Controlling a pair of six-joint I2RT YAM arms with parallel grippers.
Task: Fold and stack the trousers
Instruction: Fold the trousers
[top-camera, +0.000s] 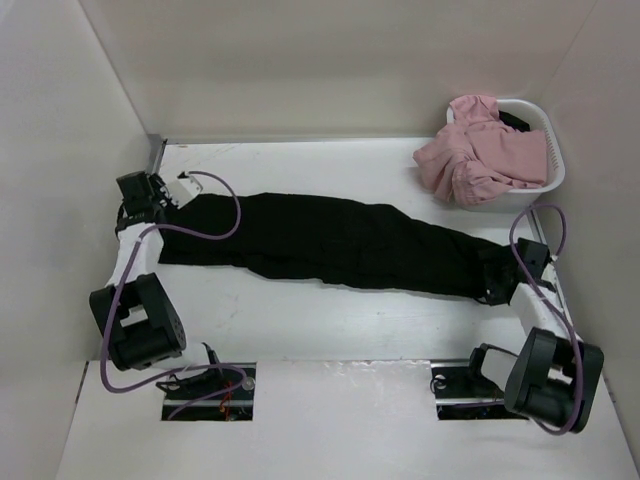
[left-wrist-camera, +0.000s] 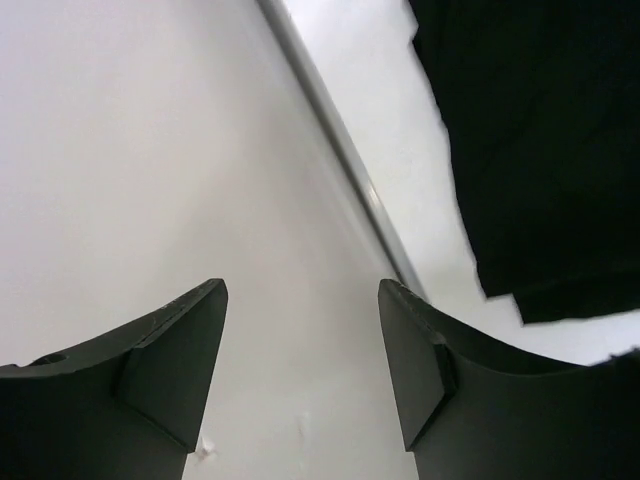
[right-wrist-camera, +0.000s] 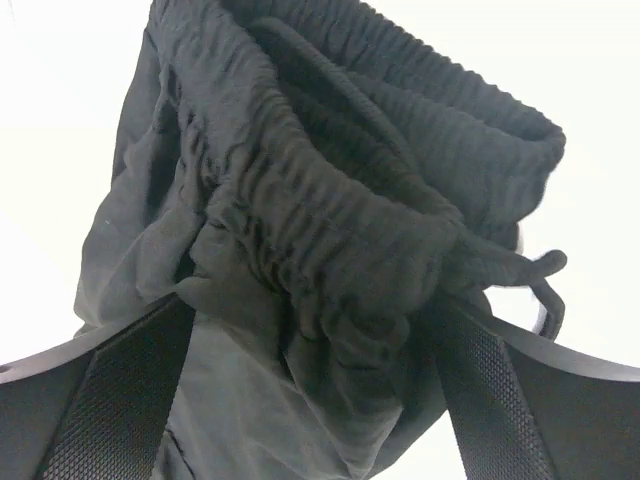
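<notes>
The trousers lie stretched out at full length with the waistband (top-camera: 496, 271) at the right end, so my right gripper should take it and carry it over toward the leg ends to fold about the top third of the trousers over.
Black trousers (top-camera: 340, 240) lie stretched across the table, leg ends at the left and elastic waistband at the right. My left gripper (top-camera: 137, 190) is open and empty (left-wrist-camera: 300, 290) just left of the leg ends, facing the left wall; a trouser hem (left-wrist-camera: 540, 150) shows at the right of the left wrist view, apart from the fingers. My right gripper (top-camera: 497, 283) sits at the waistband. In the right wrist view it (right-wrist-camera: 310, 310) is open wide, and the bunched waistband with its drawstring (right-wrist-camera: 330, 200) fills the gap between the fingers.
A white laundry basket (top-camera: 553, 160) stands at the back right with pink clothing (top-camera: 470, 155) spilling over its front rim. White walls enclose the table on the left, back and right. A metal strip (left-wrist-camera: 350, 160) runs along the left wall's foot.
</notes>
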